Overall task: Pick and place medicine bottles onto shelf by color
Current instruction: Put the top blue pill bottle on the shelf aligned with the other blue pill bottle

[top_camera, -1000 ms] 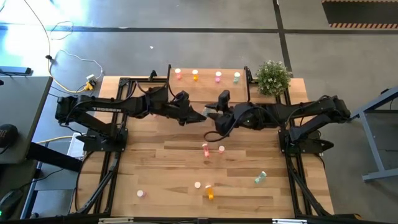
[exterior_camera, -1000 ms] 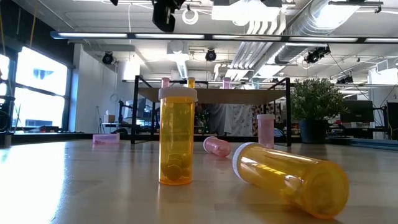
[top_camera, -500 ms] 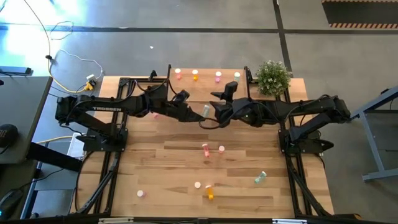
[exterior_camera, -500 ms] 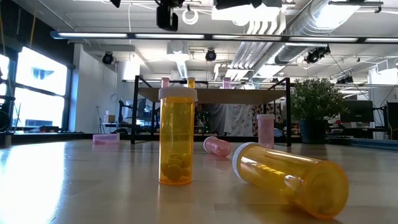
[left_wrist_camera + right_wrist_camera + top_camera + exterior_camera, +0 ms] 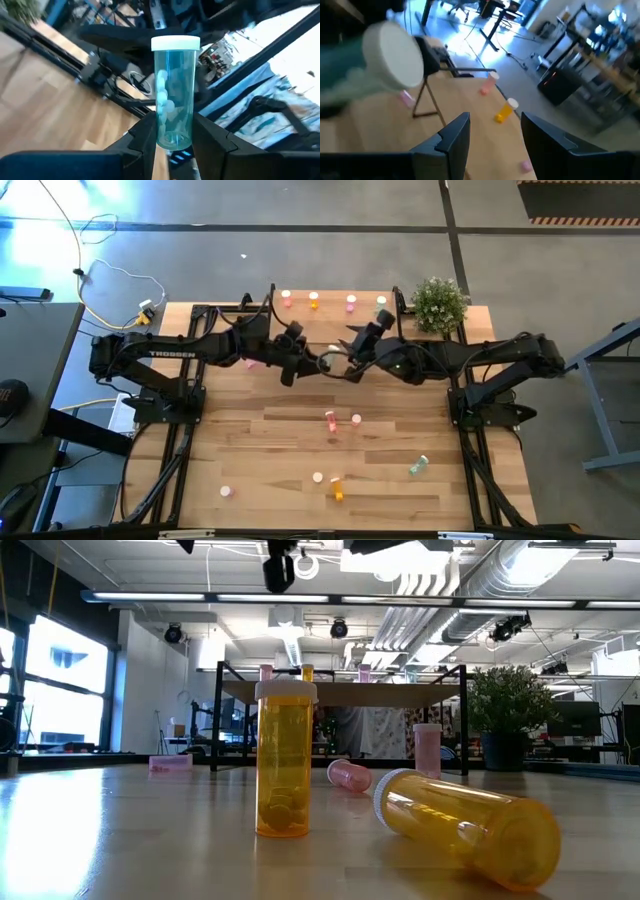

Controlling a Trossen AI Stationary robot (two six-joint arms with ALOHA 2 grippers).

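Observation:
My left gripper needs to turn the slanting teal bottle (image 5: 174, 95) it holds upright, so my right gripper can take it near the cap (image 5: 175, 43) before shelving it.
My left gripper (image 5: 312, 363) is above the table's middle, in front of the shelf (image 5: 330, 323), shut on a teal medicine bottle (image 5: 173, 95) with a white cap. My right gripper (image 5: 348, 363) faces it from the right, open and empty; the bottle's cap (image 5: 391, 55) shows off to the left of its fingers (image 5: 451, 134) in the right wrist view. Three pink and orange bottles and one pale green bottle (image 5: 381, 303) stand on the shelf top. Other bottles lie or stand on the table: four pink ones (image 5: 330, 420), a teal one (image 5: 418, 466) and two orange ones (image 5: 337, 490). My left gripper pinches the teal bottle's bottom end (image 5: 172, 140) between its two fingers (image 5: 145, 135), one on each side of the round wall. The bottle sticks out forward along the fingers, cap end away from the gripper, lifted clear of the table.
A potted plant (image 5: 438, 302) stands at the far right corner beside the shelf. In the low view an upright orange bottle (image 5: 283, 760) and a lying one (image 5: 465, 825) are near the front edge. Black frame rails run along both table sides.
My right gripper has drawn back a little from the teal bottle toward the table's right, and its wrist has turned and tipped toward the shelf. My left gripper stays near the middle with the bottle clear of the table.

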